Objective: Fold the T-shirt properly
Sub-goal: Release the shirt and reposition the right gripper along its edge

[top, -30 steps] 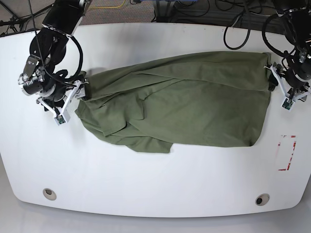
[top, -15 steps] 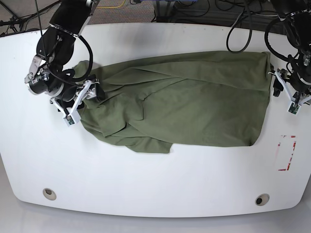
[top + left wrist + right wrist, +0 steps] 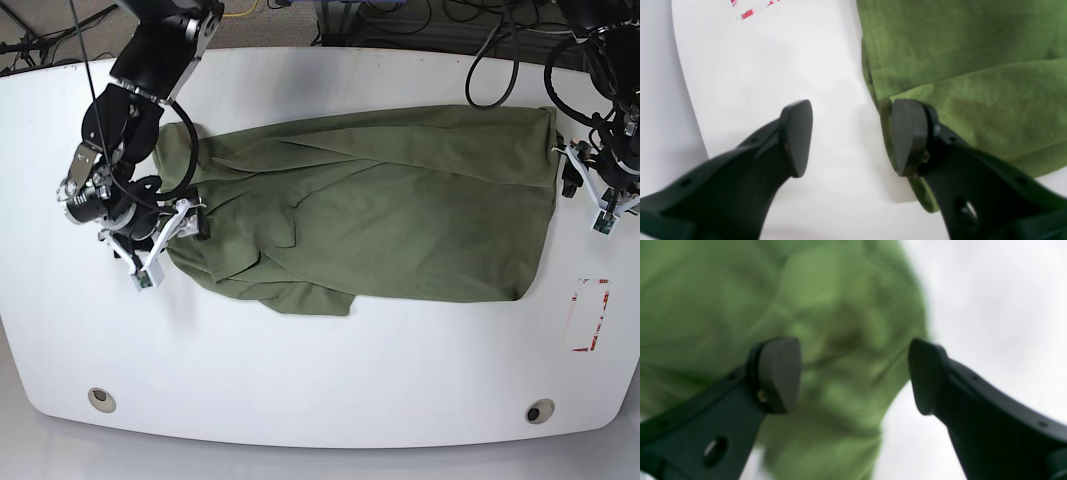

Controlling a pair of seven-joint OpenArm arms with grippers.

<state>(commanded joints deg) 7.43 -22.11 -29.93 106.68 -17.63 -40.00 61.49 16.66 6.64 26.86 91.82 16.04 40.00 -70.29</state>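
The T-shirt's edge is lying slack next to loose folds [image 3: 268, 228]. I expect the T-shirt's bunched end [image 3: 212, 250] to gather into a narrow fold when I pinch it.
The olive-green T-shirt [image 3: 400, 210] lies crumpled lengthwise across the white table [image 3: 320, 370], bunched and folded over at its left end. My right gripper [image 3: 168, 238] hangs open over that bunched end. In the right wrist view, blurred green cloth [image 3: 826, 306] fills the space beneath its open fingers [image 3: 780, 373]. My left gripper [image 3: 578, 188] stands open just off the shirt's right edge. In the left wrist view, one of its fingers [image 3: 910, 133] overlaps the shirt's hem [image 3: 940, 100] and the other is over bare table [image 3: 773, 66].
A red-marked patch [image 3: 590, 315] is on the table near the right edge, also visible as red marks [image 3: 750, 10] in the left wrist view. Two round holes [image 3: 100, 400] [image 3: 540, 411] sit near the front edge. Cables [image 3: 490, 60] trail over the back edge.
The right arm has moved toward the front along the shirt's left end, which shifted slightly. The left gripper has drawn a little away from the shirt's right corner.
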